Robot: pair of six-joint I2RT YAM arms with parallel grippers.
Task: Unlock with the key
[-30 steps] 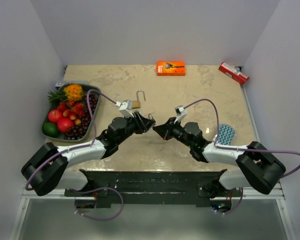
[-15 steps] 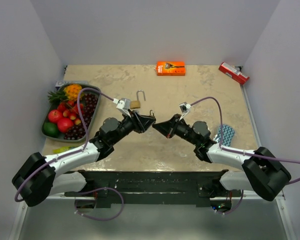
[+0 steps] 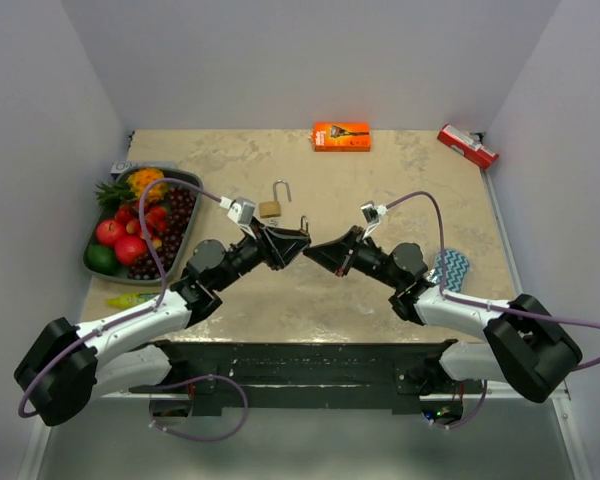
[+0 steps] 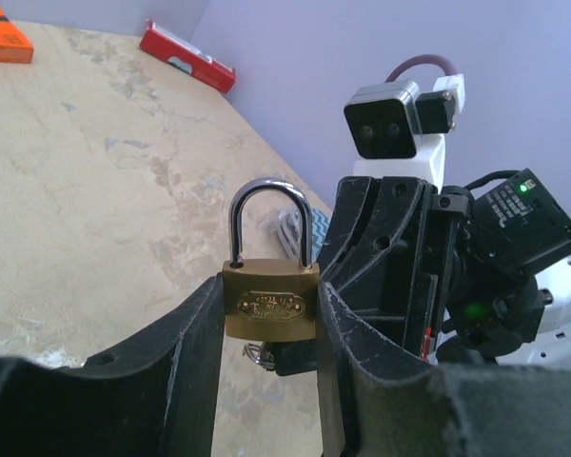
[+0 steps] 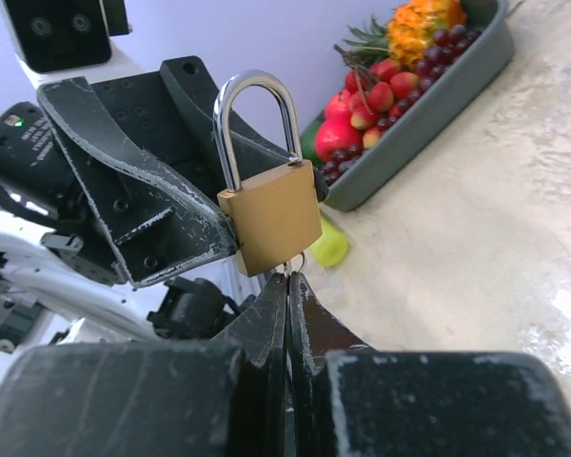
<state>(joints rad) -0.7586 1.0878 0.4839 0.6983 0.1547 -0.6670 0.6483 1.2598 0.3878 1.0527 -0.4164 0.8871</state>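
Next, my right gripper releases the key underneath and backs away while my left gripper tips the padlock, with the shackle (image 5: 257, 79) still over the padlock's body (image 5: 294, 160).
A brass padlock (image 4: 270, 305) with its steel shackle popped up, one leg out of the body, stands upright between the fingers of my left gripper (image 4: 270, 290), which is shut on its sides. My right gripper (image 5: 288, 278) is shut on the key (image 5: 290, 265) right under the padlock (image 5: 271, 214). Only a sliver of the key and its ring show at the lock's underside. In the top view the left gripper (image 3: 292, 243) and right gripper (image 3: 318, 252) meet tip to tip over the table's middle.
A second brass padlock (image 3: 271, 208) lies just beyond the grippers, its shackle swung open. A grey tray (image 3: 92, 262) of fruit is at the left, with a yellow-green object (image 3: 130, 299) in front of it. An orange box (image 3: 341, 136) and a red pack (image 3: 467, 146) lie at the back. A blue zigzag sponge (image 3: 451, 267) is on the right.
Both arms have stretched and shifted a little, the left shoulder swinging leftward. The gripper tips stay together at the same spot, and both grips are unchanged.
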